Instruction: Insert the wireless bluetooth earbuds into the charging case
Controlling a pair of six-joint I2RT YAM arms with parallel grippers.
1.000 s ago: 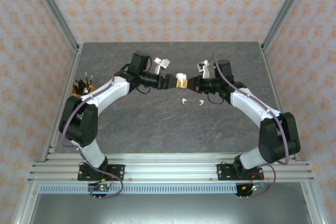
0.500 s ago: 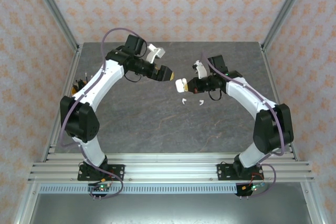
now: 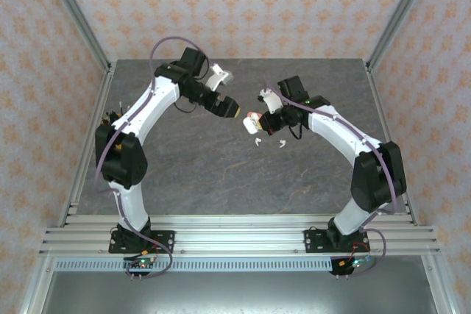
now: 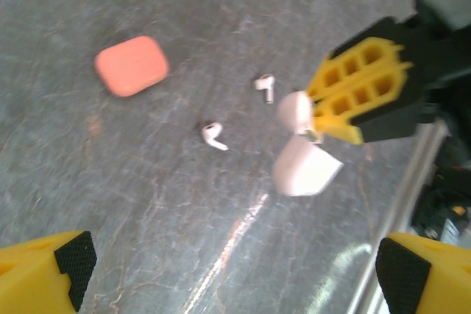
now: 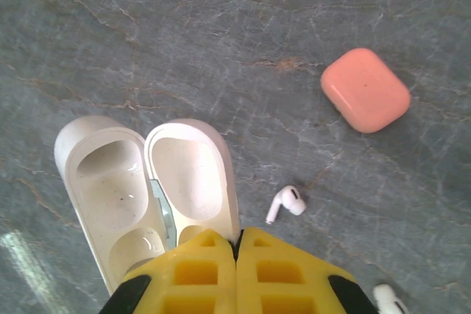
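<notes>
I should grip the case's base with my left gripper before putting in the earbuds, because my right gripper holds the open charging case by the lid's rim (image 5: 229, 211) and the case's base (image 4: 303, 169) hangs free.
The white charging case (image 5: 151, 182) hangs open, lid and base side by side, both hollows empty. My right gripper (image 5: 237, 239) is shut on the rim of one half and holds it above the table (image 3: 221, 174). Two white earbuds lie on the stone below, one (image 5: 285, 202) just right of the case and the other (image 5: 388, 301) at the frame's lower edge. From above, the earbuds (image 3: 257, 141) (image 3: 282, 143) lie below the held case (image 3: 252, 120). My left gripper (image 3: 234, 108) is open and empty, a short way left of the case, looking down on the case (image 4: 303, 163) and the earbuds (image 4: 213, 135) (image 4: 266, 86).
A shut salmon-pink case (image 5: 366, 90) lies on the table beyond the earbuds, and it also shows in the left wrist view (image 4: 132, 65). Metal frame posts bound the table at left (image 3: 92, 137) and right (image 3: 379, 101).
My left gripper has let go of the case, opened wide and drawn back up and to the left. My right gripper has carried the case slightly left.
</notes>
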